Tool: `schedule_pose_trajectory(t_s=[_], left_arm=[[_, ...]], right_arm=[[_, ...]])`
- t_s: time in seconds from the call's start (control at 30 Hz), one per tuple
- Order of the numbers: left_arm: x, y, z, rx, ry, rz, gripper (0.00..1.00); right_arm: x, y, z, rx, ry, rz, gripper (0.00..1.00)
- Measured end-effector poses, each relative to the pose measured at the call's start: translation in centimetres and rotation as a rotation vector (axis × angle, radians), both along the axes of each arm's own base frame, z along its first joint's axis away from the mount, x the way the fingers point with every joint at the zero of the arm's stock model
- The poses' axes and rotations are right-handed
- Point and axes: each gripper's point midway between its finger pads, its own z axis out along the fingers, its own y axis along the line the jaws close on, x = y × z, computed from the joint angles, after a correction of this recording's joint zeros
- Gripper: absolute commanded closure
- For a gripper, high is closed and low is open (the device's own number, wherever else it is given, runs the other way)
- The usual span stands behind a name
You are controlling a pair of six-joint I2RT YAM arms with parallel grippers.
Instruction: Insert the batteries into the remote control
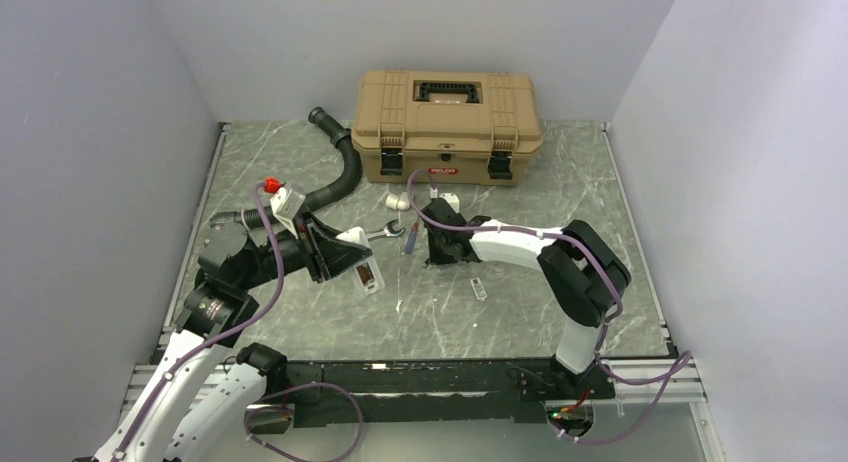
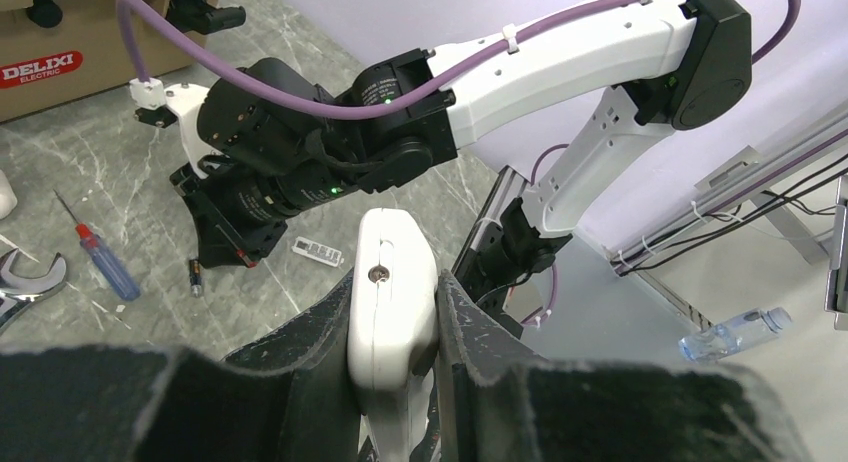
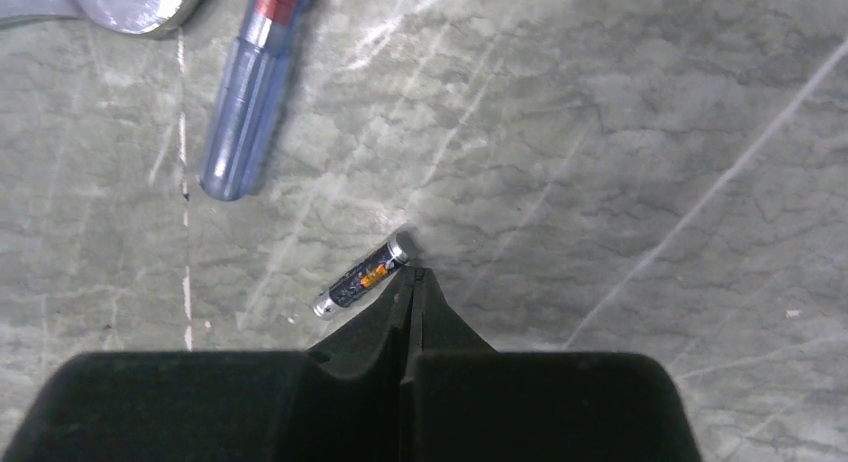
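Note:
The battery [image 3: 363, 276] lies at a slant next to the closed fingers of the robot's right gripper, so the robot should lift the gripper, open the fingers and line them up with the battery before gripping its near end [image 3: 323, 306].
My left gripper [image 1: 338, 250] is shut on the white remote control [image 1: 362, 265] and holds it above the table at the left. In the left wrist view the remote [image 2: 390, 322] stands edge-on between the fingers [image 2: 470, 332], with a screw hole in its end. My right gripper [image 1: 440, 250] is low over the table centre with its jaws shut and empty [image 3: 415, 275]. One dark battery with an orange mark [image 3: 360, 278] lies on the table just left of its fingertips; it also shows in the left wrist view [image 2: 196, 278].
A tan toolbox [image 1: 447, 112] stands at the back, with a black hose [image 1: 338, 177] to its left. A wrench [image 1: 386, 230] and a blue-handled screwdriver [image 3: 245, 112] lie beside the right gripper. A small flat white piece [image 1: 479, 288] lies nearer. One stubby white cylinder piece sits before the toolbox.

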Motion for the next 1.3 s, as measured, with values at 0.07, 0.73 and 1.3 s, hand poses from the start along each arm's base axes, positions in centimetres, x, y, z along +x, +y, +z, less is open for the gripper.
schedule_pose_trajectory(t_s=[0.07,0.73,1.3], left_arm=[[0.0,0.0,0.0,0.000,0.000,0.001,1.00],[-0.1,0.2,-0.3,0.007,0.010,0.010,1.00],[-0.3,0.3,-0.2,0.007,0.002,0.013,1.00]], right_arm=[[0.2,0.5,0.1,0.012,0.000,0.005,1.00],[2.2,2.4,0.2,0.023,-0.042,0.059,0.75],[1.8,3.8,1.3,0.118,-0.004,0.010,0.58]])
